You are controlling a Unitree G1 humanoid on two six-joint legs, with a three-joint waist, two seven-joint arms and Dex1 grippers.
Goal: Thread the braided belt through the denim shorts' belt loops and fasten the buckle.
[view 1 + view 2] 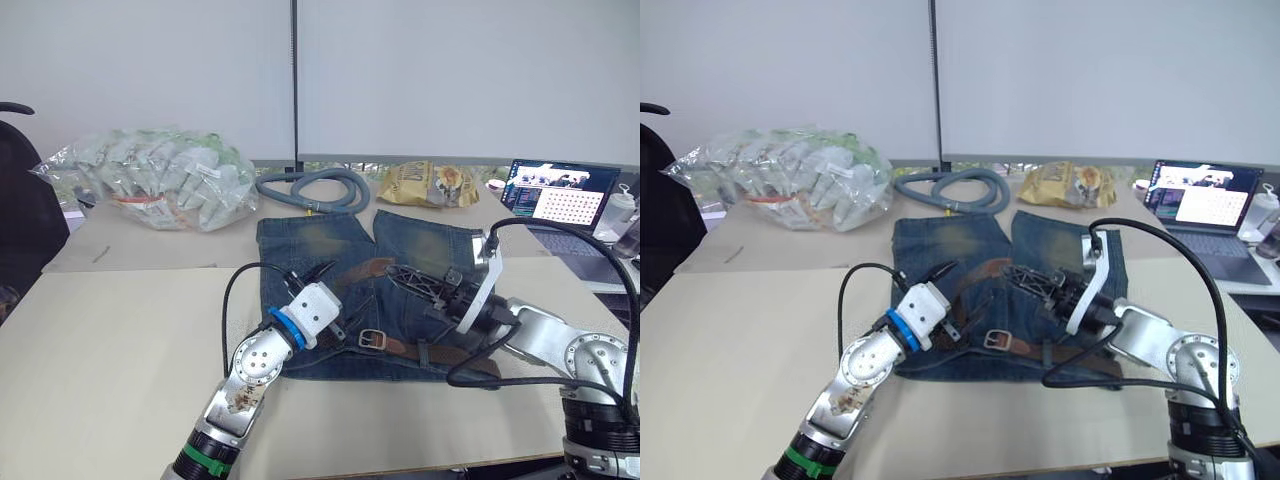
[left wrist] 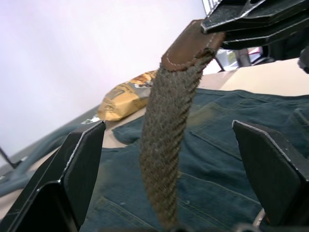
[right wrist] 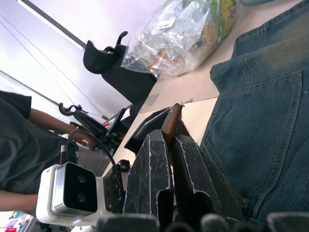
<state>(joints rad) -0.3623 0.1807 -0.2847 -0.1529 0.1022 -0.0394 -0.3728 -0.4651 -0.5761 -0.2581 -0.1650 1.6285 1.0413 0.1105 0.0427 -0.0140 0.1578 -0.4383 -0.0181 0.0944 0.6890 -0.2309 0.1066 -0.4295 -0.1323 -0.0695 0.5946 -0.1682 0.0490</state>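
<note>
The leather tip (image 1: 377, 267) should keep sticking out when I bring it to the buckle, because the belt's loose end (image 2: 166, 125) curves up in a smooth arc.
The denim shorts (image 1: 320, 245) lie flat on the table with the waistband nearest me. The braided belt (image 1: 440, 350) runs along that waistband, under a belt loop (image 1: 424, 352), and the buckle (image 1: 372, 339) rests at the middle. The belt's free end (image 2: 166, 135) rises off the shorts. My right gripper (image 1: 395, 272) is shut on its brown leather tip (image 3: 172, 120). My left gripper (image 1: 338, 300) is open above the waistband's left part, and the strap passes between its fingers (image 2: 72, 179) without touching them.
Behind the shorts lie a grey corrugated hose (image 1: 315, 188), a clear bag of packets (image 1: 165, 180) and a yellow snack bag (image 1: 430, 185). An open laptop (image 1: 560, 195) stands at the right, a black chair (image 1: 20, 200) at the left. A person (image 3: 19, 145) stands nearby.
</note>
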